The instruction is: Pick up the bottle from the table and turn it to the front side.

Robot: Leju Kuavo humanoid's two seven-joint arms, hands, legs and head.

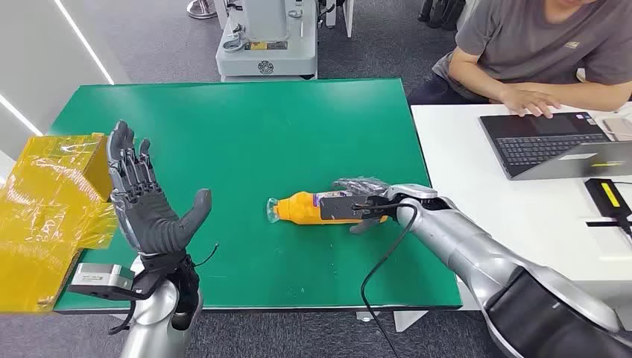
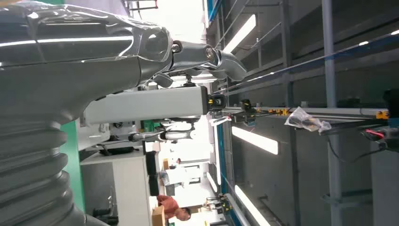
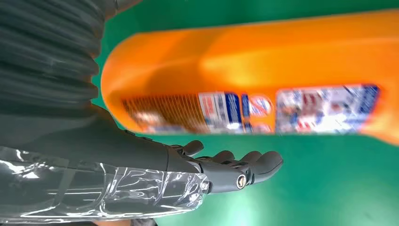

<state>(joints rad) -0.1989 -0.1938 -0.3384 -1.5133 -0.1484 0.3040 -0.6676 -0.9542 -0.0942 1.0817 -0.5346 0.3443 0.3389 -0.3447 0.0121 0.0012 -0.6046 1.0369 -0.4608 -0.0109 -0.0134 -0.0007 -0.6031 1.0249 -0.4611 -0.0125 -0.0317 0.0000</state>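
My gripper will lift the bottle, and I should expect an orange spout inside the clear cap (image 1: 273, 209) then, because the bottle's orange neck (image 1: 285, 209) gets narrower going into the cap.
An orange bottle (image 1: 305, 207) with a clear cap and a printed label lies on its side on the green table (image 1: 246, 127), cap pointing left. My right hand (image 1: 369, 201) is at the bottle's base end, with fingers over the far side and the thumb on the near side. In the right wrist view the bottle (image 3: 263, 70) is very close, and a strip of green shows between it and the dark fingers (image 3: 235, 167). My left hand (image 1: 145, 205) is raised above the table's front left part, upright, fingers spread and holding nothing; the left wrist view shows its grey cover (image 2: 70, 70).
A cardboard box covered in yellow tape (image 1: 45, 216) lies over the table's left edge. To the right is a white table (image 1: 454, 164) with a laptop (image 1: 551, 142) and a person (image 1: 536, 52) seated at it. A grey machine (image 1: 268, 37) stands behind. A black cable (image 1: 380, 276) hangs from my right wrist.
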